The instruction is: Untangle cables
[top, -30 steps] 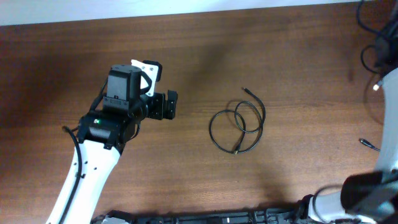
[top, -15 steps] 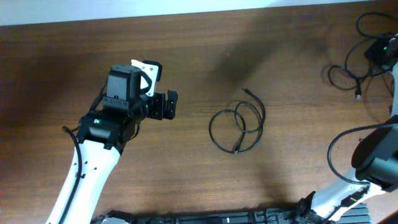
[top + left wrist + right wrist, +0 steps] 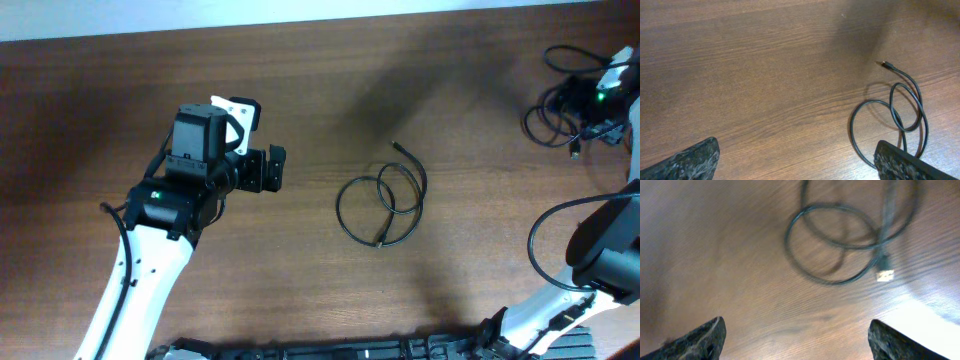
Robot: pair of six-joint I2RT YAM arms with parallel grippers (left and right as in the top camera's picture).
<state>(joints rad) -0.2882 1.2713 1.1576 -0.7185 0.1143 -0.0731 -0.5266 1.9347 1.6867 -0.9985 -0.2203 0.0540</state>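
Observation:
The coiled black cable in the middle of the table is clear of the second looped cable. My right gripper should keep going toward the coiled cable, to its crossing loops, and close there.
One thin black cable lies coiled in two overlapping loops mid-table, its plug end pointing up-left. My left gripper hovers open to its left; in the left wrist view the same cable lies just beyond the right fingertip, and nothing sits inside the left gripper. A second looped cable lies at the table's far right corner beside my right gripper. Seen from the right wrist, that cable with its silver plug lies ahead of the open, empty right gripper.
The wooden table's far edge runs close behind the second cable, with bright floor beyond. The right arm's base and thick black wires occupy the lower right. A dark bar lines the front edge.
The right gripper swung in over the far right corner and opened; the cable it carried now lies loose on the table there. The left arm and the middle cable have not moved.

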